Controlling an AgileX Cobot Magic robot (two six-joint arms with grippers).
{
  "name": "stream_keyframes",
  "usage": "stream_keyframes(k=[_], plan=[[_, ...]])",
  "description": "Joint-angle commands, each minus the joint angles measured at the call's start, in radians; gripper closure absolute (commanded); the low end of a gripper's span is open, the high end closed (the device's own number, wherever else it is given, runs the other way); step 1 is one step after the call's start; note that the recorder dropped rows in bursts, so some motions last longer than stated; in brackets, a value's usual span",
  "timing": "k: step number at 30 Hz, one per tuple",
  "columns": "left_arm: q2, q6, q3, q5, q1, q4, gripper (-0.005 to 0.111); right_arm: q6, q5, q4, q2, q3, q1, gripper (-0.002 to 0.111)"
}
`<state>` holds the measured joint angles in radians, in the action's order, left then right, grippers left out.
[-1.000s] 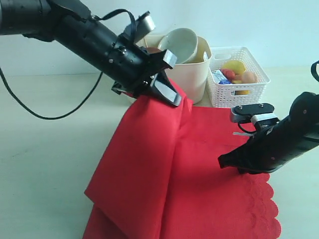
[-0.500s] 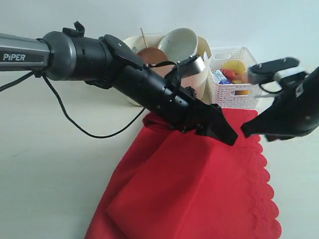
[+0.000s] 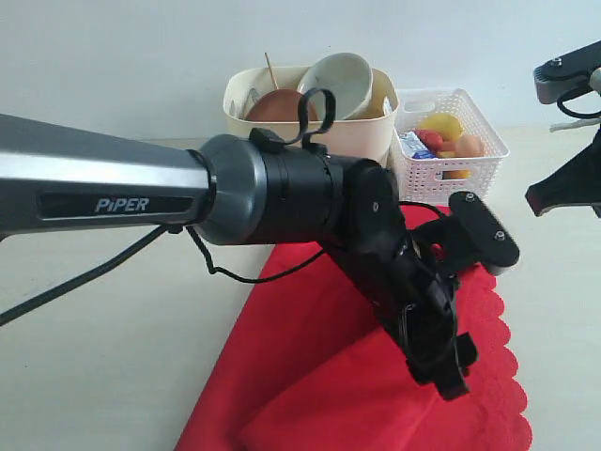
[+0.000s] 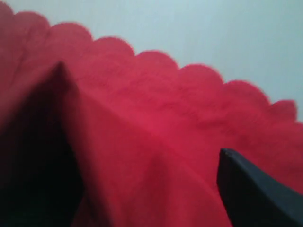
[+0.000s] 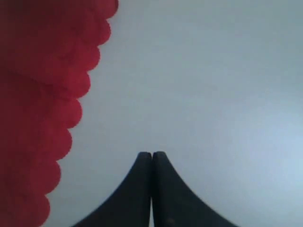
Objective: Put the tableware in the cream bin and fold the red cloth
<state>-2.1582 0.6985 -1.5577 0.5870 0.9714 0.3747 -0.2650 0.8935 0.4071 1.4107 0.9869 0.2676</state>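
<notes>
The red cloth's flap ends short of the cloth's scalloped edge (image 3: 515,376), so my left gripper should move back and my right gripper should pull the flap (image 3: 387,362) toward that edge.
The red cloth (image 3: 310,376) lies doubled over on the table, its scalloped edge (image 4: 156,61) toward the right. My left gripper (image 3: 465,296) hangs low over the cloth's right half, jaws spread wide with only loose cloth (image 4: 156,109) beneath them. One dark finger (image 4: 251,194) shows clearly. My right gripper (image 5: 151,153) is shut and empty over bare table, just off the scalloped edge (image 5: 71,113), and sits at the far right edge (image 3: 559,193) of the exterior view. The cream bin (image 3: 366,136) at the back holds a pale bowl (image 3: 343,80), a brown plate (image 3: 277,105) and chopsticks (image 3: 269,66).
A white lattice basket (image 3: 441,183) with a lemon and other foods stands right of the bin. The left arm's thick grey link (image 3: 113,193) crosses the left half of the exterior view, with its cable hanging below. Pale tabletop (image 3: 94,357) lies left of the cloth.
The left gripper carried the lifted cloth edge over to the right and down, then opened and let it go. The right gripper stayed shut and rose off the cloth to the back right.
</notes>
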Motion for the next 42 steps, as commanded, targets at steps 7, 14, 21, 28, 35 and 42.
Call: stream_keyframes(k=[7,14,21,28,35,42], plan=[[0.002,-0.574,-0.007,0.148,0.007,-0.772,0.033,0.178,-0.094,-0.251,0.075,0.007,-0.002,0.108],[0.002,-0.575,-0.007,0.105,0.044,-0.731,0.033,0.192,-0.108,-0.275,0.118,0.009,-0.002,0.091],[0.006,-0.573,-0.047,0.105,0.13,-0.729,0.033,0.218,-0.117,-0.275,0.121,0.009,-0.002,0.067],[0.059,-0.551,-0.062,0.199,0.158,-0.729,0.033,0.201,-0.117,-0.196,0.112,0.009,-0.002,0.043],[0.111,-0.569,-0.062,0.281,0.158,-0.729,0.024,0.136,-0.126,-0.136,0.112,0.009,-0.002,0.036],[0.131,-0.619,-0.062,0.349,0.155,-0.79,0.016,0.136,-0.135,-0.146,0.083,0.009,-0.002,0.036]])
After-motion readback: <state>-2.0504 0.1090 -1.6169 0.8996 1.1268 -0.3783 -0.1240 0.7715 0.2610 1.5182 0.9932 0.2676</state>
